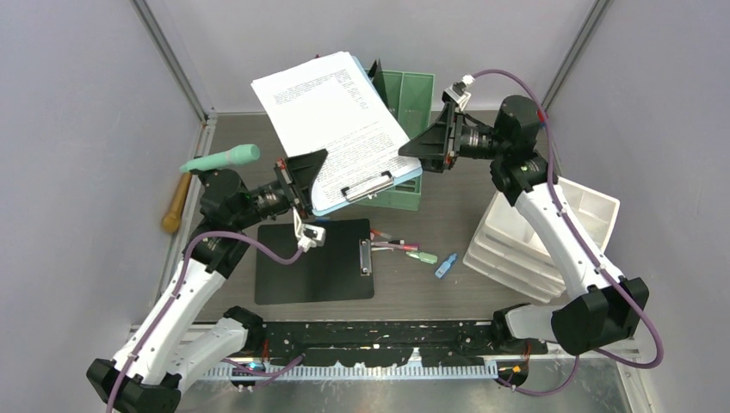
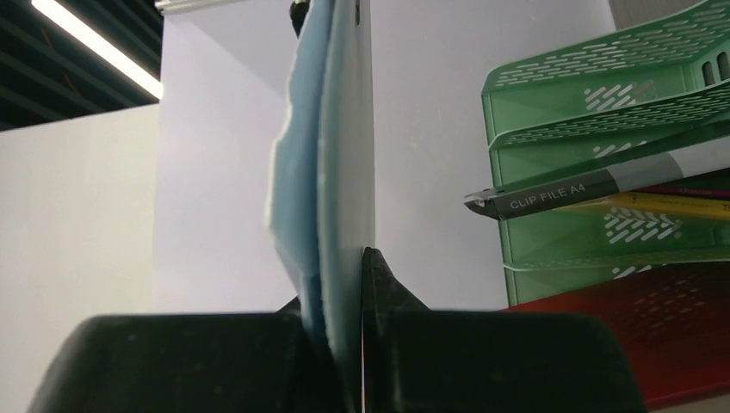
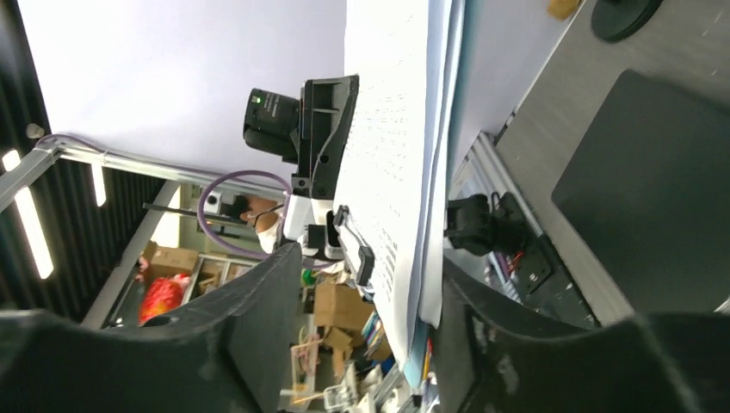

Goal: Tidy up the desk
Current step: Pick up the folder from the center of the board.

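I should turn the blue clipboard (image 1: 343,129) on edge with my left gripper before I lower it into the empty end slot (image 1: 417,99), because the clipboard is tilted across the green file rack's slots.
A blue clipboard (image 1: 336,120) with printed sheets clipped to it hangs tilted above the desk (image 1: 413,292), in front of the green file rack (image 1: 411,93). My left gripper (image 1: 308,176) is shut on its lower left edge; in the left wrist view the board (image 2: 344,155) stands edge-on, pinched between the fingers of the left gripper (image 2: 361,258). My right gripper (image 1: 415,148) is at the board's right edge. In the right wrist view the right gripper (image 3: 366,267) is open, with the sheets (image 3: 387,129) between its fingers, close to the right one.
A black clipboard (image 1: 314,262) lies flat on the desk, with pens (image 1: 394,246), a green marker (image 1: 422,256) and a small blue item (image 1: 445,265) to its right. White stacked trays (image 1: 542,241) stand at right. A mint-green desk lamp stands at left, and a wooden handle (image 1: 176,204) lies by it.
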Motion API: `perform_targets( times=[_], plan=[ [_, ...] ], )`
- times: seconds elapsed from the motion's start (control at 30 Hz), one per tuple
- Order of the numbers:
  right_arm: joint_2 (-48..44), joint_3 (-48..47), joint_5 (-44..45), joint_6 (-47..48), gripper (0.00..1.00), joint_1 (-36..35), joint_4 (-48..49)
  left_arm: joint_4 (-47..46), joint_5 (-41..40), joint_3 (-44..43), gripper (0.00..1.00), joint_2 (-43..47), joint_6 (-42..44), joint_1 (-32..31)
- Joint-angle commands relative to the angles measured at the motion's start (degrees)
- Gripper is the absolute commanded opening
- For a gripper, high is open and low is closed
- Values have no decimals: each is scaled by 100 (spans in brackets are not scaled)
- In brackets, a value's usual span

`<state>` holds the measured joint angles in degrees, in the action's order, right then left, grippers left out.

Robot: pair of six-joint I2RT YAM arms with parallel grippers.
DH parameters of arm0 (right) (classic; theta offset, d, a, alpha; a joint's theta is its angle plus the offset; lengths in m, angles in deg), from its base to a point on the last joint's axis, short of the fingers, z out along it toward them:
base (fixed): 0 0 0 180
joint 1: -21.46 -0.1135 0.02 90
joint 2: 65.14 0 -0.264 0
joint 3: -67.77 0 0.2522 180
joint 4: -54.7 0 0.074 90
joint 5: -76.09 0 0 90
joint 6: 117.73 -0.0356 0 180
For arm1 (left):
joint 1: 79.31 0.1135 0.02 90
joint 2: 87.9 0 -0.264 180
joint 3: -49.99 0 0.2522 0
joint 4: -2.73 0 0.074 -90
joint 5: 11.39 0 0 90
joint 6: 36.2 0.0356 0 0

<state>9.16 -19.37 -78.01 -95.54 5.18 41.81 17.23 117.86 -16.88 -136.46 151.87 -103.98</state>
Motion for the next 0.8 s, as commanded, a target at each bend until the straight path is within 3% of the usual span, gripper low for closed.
perform_targets(
  times=[0.0,0.3,0.47,0.7,0.77],
  plan=[
    [-329,-189,11,101,64,294,153,-486,-467,-334,0,33,-533,-104],
    [-123,-578,26,221,68,980,13,301,-1810,-1962,0,-502,-1851,-300],
    [-78,-645,119,442,68,1308,-212,1202,-2826,-3668,0,-1190,-3056,-311],
    [-72,-793,263,1174,68,1529,-1003,3274,-4087,-6156,0,-2151,-4849,-328],
    [-61,-906,321,1408,68,1547,-1293,3514,-4141,-6587,0,-2271,-5503,-328]
  ],
)
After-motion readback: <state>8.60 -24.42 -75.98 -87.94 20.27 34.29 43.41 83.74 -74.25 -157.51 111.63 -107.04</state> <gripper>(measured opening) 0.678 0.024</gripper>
